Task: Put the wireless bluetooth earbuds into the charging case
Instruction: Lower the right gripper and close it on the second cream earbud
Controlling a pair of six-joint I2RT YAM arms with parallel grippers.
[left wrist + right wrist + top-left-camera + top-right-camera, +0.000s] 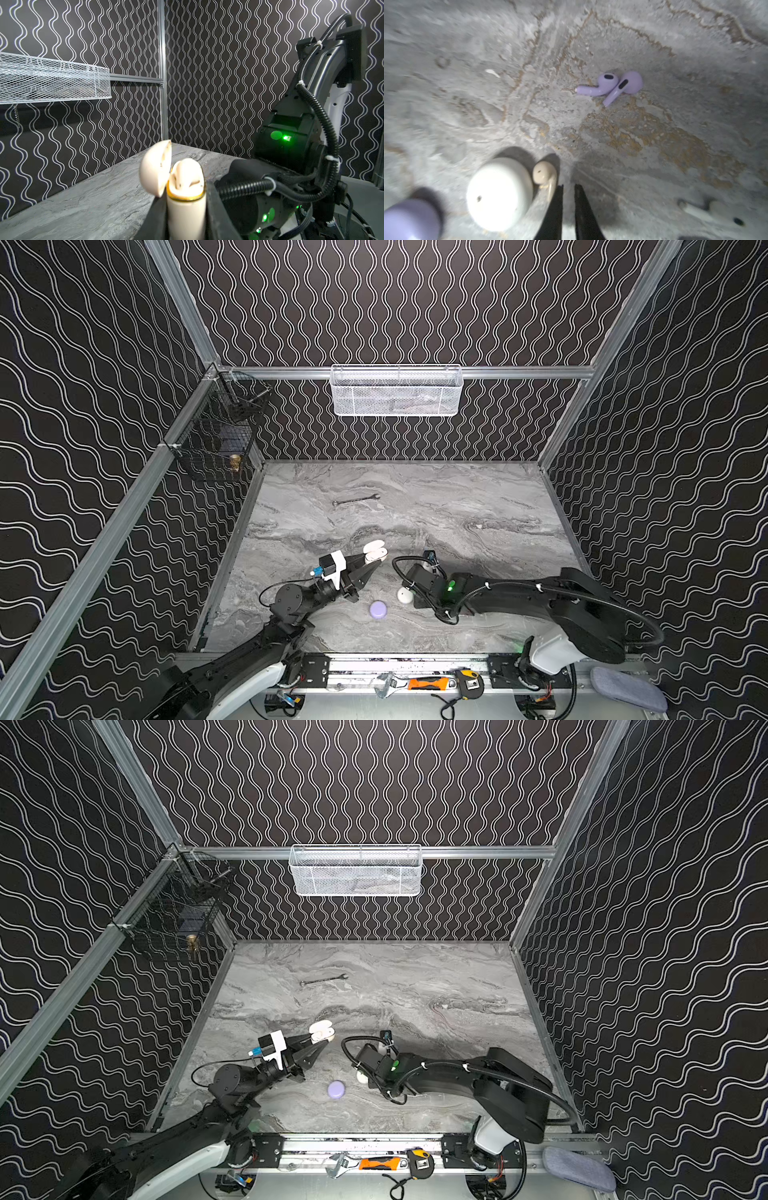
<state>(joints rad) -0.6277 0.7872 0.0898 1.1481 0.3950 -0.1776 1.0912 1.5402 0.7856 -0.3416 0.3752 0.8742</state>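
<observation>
The loose cream earbud is outside my right gripper's narrow fingers and against the white case [533, 180], so next I spread the fingers and shut them around the earbud's head [544, 172].
My left gripper [186, 207] is shut on a cream charging case [186, 209], held upright with its lid [154, 168] swung open and one cream earbud [182, 172] seated inside; both top views show the case [374, 553] [321, 1031]. My right gripper [568, 186] points down at the table, its jaws slightly apart with nothing between them. A loose cream earbud [545, 174] lies just beside one fingertip, against a closed white case [499, 193]. Two lavender earbuds [600, 86] [627, 84] lie together farther out. A blurred white earbud [708, 209] rests off to the side.
A closed lavender case [378, 609] sits near the white case [404, 595]. A wrench [355, 500] lies toward the back of the marble table. A white mesh basket [396, 391] and a black wire basket [216, 435] hang on the walls. Hand tools [432, 684] lie on the front rail.
</observation>
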